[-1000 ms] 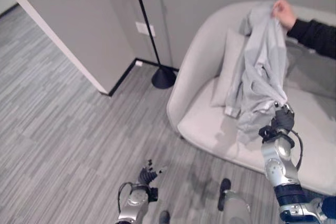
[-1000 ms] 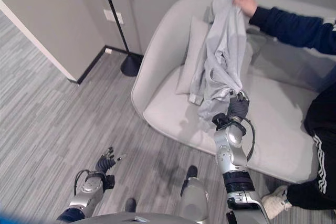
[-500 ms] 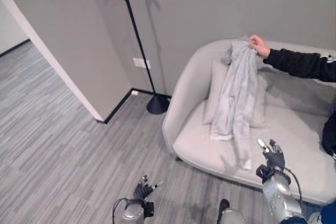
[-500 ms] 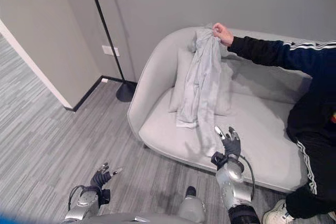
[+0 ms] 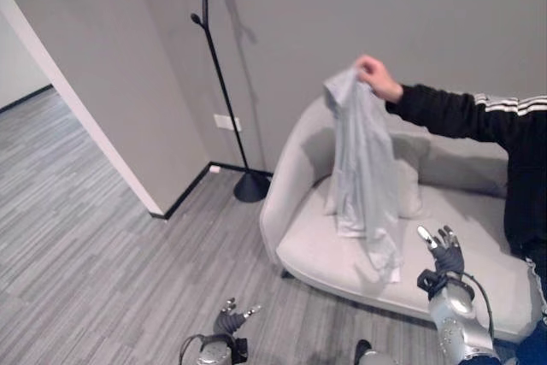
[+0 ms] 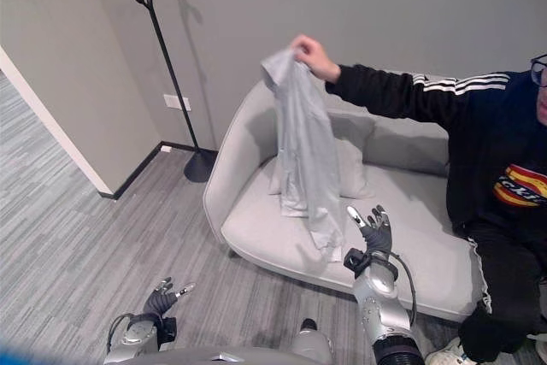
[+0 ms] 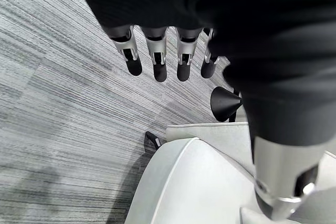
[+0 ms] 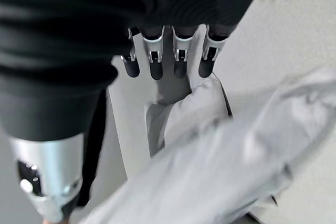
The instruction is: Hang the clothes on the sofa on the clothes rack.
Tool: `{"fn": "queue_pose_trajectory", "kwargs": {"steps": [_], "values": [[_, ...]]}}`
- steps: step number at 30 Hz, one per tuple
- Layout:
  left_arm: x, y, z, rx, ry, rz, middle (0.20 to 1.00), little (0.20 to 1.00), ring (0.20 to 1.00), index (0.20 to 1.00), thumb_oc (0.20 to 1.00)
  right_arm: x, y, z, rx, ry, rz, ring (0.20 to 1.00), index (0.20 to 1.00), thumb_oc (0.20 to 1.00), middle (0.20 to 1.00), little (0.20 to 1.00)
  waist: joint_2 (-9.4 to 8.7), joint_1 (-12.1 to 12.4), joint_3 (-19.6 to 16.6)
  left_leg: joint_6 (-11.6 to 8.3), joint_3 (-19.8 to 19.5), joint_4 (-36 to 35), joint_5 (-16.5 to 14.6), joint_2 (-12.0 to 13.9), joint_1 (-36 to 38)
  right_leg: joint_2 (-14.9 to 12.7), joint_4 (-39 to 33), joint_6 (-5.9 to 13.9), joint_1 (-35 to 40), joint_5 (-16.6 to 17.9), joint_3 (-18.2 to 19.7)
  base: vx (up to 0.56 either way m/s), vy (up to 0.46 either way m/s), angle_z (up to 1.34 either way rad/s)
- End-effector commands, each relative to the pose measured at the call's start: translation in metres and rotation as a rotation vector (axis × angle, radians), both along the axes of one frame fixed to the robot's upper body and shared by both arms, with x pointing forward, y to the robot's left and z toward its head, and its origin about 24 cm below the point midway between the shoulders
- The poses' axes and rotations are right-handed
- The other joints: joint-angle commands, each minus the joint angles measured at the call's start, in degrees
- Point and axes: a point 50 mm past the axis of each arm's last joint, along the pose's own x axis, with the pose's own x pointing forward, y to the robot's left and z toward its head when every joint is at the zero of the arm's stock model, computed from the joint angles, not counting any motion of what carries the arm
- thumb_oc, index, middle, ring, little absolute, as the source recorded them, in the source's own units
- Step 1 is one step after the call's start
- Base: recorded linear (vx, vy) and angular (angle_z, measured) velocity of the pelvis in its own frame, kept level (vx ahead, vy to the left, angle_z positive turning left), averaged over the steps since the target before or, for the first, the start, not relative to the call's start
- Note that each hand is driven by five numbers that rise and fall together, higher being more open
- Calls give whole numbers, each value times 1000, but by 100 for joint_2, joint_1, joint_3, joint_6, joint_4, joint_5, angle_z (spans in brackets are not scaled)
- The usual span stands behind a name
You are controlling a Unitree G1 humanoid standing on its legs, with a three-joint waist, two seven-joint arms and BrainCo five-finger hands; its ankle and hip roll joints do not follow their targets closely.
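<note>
My grippers will carry the light grey garment [image 5: 359, 138] between them. It hangs in limp, narrow folds [image 5: 369, 190], so it will then spread wide and sag in the middle.
A person's hand [image 5: 373, 74] holds a light grey garment [image 5: 363, 168] up by its top, so it hangs above the pale grey sofa [image 5: 295, 241]. My right hand [image 5: 441, 250] is open, fingers spread, just to the right of the garment's lower hem and not touching it. In the right wrist view its fingers [image 8: 152, 56] are straight, with the garment [image 8: 236, 166] past them. My left hand [image 5: 232, 320] is open low over the floor, in front of the sofa. The black clothes rack [image 5: 218, 66] stands left of the sofa by the wall.
A person in a black top with striped sleeves [image 6: 479, 143] sits at the sofa's right end. A cushion [image 6: 350, 168] leans on the sofa's back behind the garment. A wall corner [image 5: 102, 126] juts out at left, with grey plank floor [image 5: 85, 254] before it.
The whole view has tilted upward. The person has raised the garment higher and to the left. My right hand, earlier at the garment's hem, is now open and apart from it.
</note>
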Motion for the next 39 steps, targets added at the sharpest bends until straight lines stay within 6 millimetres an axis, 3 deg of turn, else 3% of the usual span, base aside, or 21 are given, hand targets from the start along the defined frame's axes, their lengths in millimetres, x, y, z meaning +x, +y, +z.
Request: {"fn": "queue_pose_trajectory", "kwargs": {"steps": [1, 13, 19, 21, 24, 25, 26, 28, 29, 30, 33, 35, 36, 37, 39], "values": [[24, 4, 13, 25, -96, -31, 1000, 1000, 1000, 1000, 1000, 26, 12, 34, -10, -183, 28, 1000, 1000, 1000, 1000, 1000, -133, 125, 374, 431, -15, 54, -1031, -299, 481, -997, -90, 780, -661, 896, 283, 0, 0, 0], [27, 2, 14, 27, -102, -29, 1000, 1000, 1000, 1000, 1000, 26, 15, 30, -45, -146, 41, 1000, 1000, 1000, 1000, 1000, -164, 152, 373, 446, -61, 54, -1039, -305, 519, -1032, -79, 796, -597, 918, 248, -3, 2, 0], [31, 4, 15, 38, -107, -14, 1000, 1000, 1000, 1000, 1000, 31, 21, 21, -66, -82, 83, 1000, 1000, 1000, 1000, 1000, -271, 234, 317, 503, -52, 54, -1027, -351, 679, -1022, -249, 790, -330, 939, 217, -45, 65, 2], [33, 4, 16, 41, -109, -9, 1000, 1000, 1000, 1000, 1000, 29, 25, 16, -67, -52, 106, 1000, 1000, 1000, 1000, 1000, -301, 269, 362, 535, -13, 62, -1017, -412, 779, -1057, -309, 816, -244, 1055, 257, -56, 97, -10], [29, 8, 13, 38, -95, 31, 1000, 1000, 1000, 1000, 1000, 18, 33, -2, -85, 41, 165, 1000, 1000, 1000, 1000, 1000, -410, 323, 497, 602, 66, 249, -1086, -678, 786, -1204, -601, 818, -117, 1621, 252, -147, 131, -16], [29, 9, 13, 39, -95, 31, 1000, 1000, 1000, 1000, 1000, 18, 33, -2, -85, 41, 165, 1000, 1000, 1000, 1000, 1000, -417, 325, 501, 605, 67, 257, -1088, -686, 784, -1208, -610, 818, -114, 1630, 257, -125, 97, -13], [27, 10, 12, 37, -86, 57, 1000, 1000, 1000, 1000, 1000, 13, 34, -9, -72, 74, 165, 1000, 1000, 1000, 1000, 1000, -461, 336, 559, 624, 89, 325, -1080, -774, 744, -1267, -706, 818, -98, 1903, 213, -102, 72, -8], [26, 13, 12, 30, -85, 87, 1000, 1000, 1000, 1000, 1000, 10, 37, -17, -43, 105, 168, 1000, 1000, 1000, 1000, 1000, -496, 329, 660, 673, 144, 445, -1070, -852, 667, -1338, -801, 818, -90, 2104, 182, -153, 107, -7], [26, 14, 11, 24, -87, 112, 1000, 1000, 1000, 1000, 1000, 6, 36, -22, -31, 129, 158, 1000, 1000, 1000, 1000, 1000, -475, 316, 724, 705, 145, 518, -1042, -862, 591, -1354, -757, 818, -127, 2037, 192, -258, 228, -17], [24, 19, 12, 13, -91, 162, 1000, 1000, 1000, 1000, 1000, -3, 32, -35, -18, 196, 141, 1000, 1000, 1000, 1000, 1000, -409, 319, 837, 792, 206, 654, -966, -886, 391, -1185, -412, 769, -97, 1421, 323, -272, 241, -15], [14, 31, 9, 3, -75, 247, 1000, 1000, 1000, 1000, 1000, -14, 26, -48, -18, 265, 131, 1000, 1000, 1000, 1000, 1000, -361, 422, 788, 875, 328, 727, -719, -901, -20, -701, 476, 449, 30, 415, 183, -224, 174, 10], [7, 37, 6, 3, -47, 273, 1000, 1000, 1000, 1000, 1000, -21, 23, -56, 5, 298, 117, 1000, 1000, 1000, 1000, 1000, -346, 471, 704, 911, 380, 764, -565, -891, -255, -294, 935, 255, 159, -161, 13, -123, 56, -42], [1, 39, 2, -3, -20, 301, 1000, 1000, 1000, 1000, 1000, -25, 24, -60, 27, 311, 117, 1000, 1000, 1000, 1000, 1000, -376, 524, 657, 910, 467, 812, -496, -895, -363, 56, 1118, 130, 348, -553, -41, -98, 23, -52], [1, 40, 2, -3, -20, 301, 1000, 1000, 1000, 1000, 1000, -25, 24, -60, 28, 311, 117, 1000, 1000, 1000, 1000, 1000, -380, 517, 645, 912, 461, 811, -483, -899, -382, 53, 1102, 129, 340, -539, -48, -77, -9, -11], [-1, 40, 0, -11, -10, 320, 1000, 1000, 1000, 1000, 1000, -26, 28, -65, 38, 329, 130, 1000, 1000, 1000, 1000, 1000, -427, 612, 583, 891, 588, 823, -374, -871, -519, 316, 1170, 30, 556, -833, -156, -65, -48, -10]]}}
